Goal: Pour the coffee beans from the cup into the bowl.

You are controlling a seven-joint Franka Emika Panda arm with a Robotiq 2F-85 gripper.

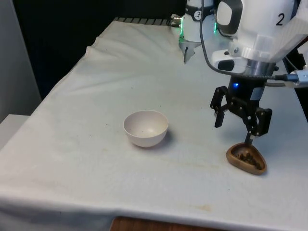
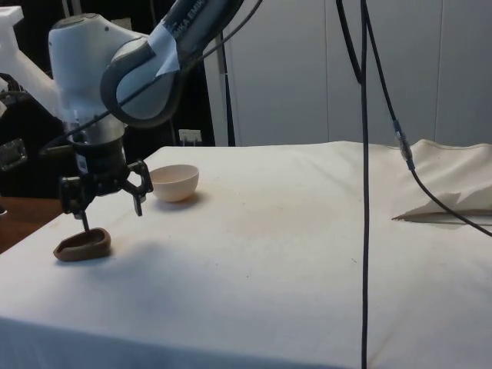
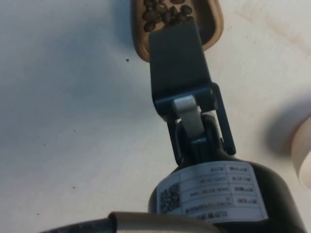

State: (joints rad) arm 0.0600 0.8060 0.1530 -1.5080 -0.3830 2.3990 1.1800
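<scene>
The coffee beans (image 1: 249,159) are loose below the cup's raised rim (image 1: 240,165). They will collect against the cup's side before they spill when I tilt the cup.
A small brown wooden cup (image 1: 246,159) (image 2: 82,245) holding dark coffee beans (image 3: 165,12) sits on the white cloth near the table's front edge, at the front view's right. An empty cream bowl (image 1: 146,128) (image 2: 174,182) stands apart from it, towards the middle of the table. My black gripper (image 1: 234,131) (image 2: 110,211) hangs open just above the cup with nothing between its fingers. One finger (image 3: 177,58) reaches down to the cup's rim (image 3: 216,24), right at the beans. The bowl's edge (image 3: 303,155) is off to the side in the wrist view.
The robot's base (image 1: 192,29) stands at the far end of the table. Black cables (image 2: 364,192) hang down in front of the side view. The cloth is rumpled into a fold (image 2: 453,207) at that view's right. The table's front edge (image 1: 159,216) lies close to the cup.
</scene>
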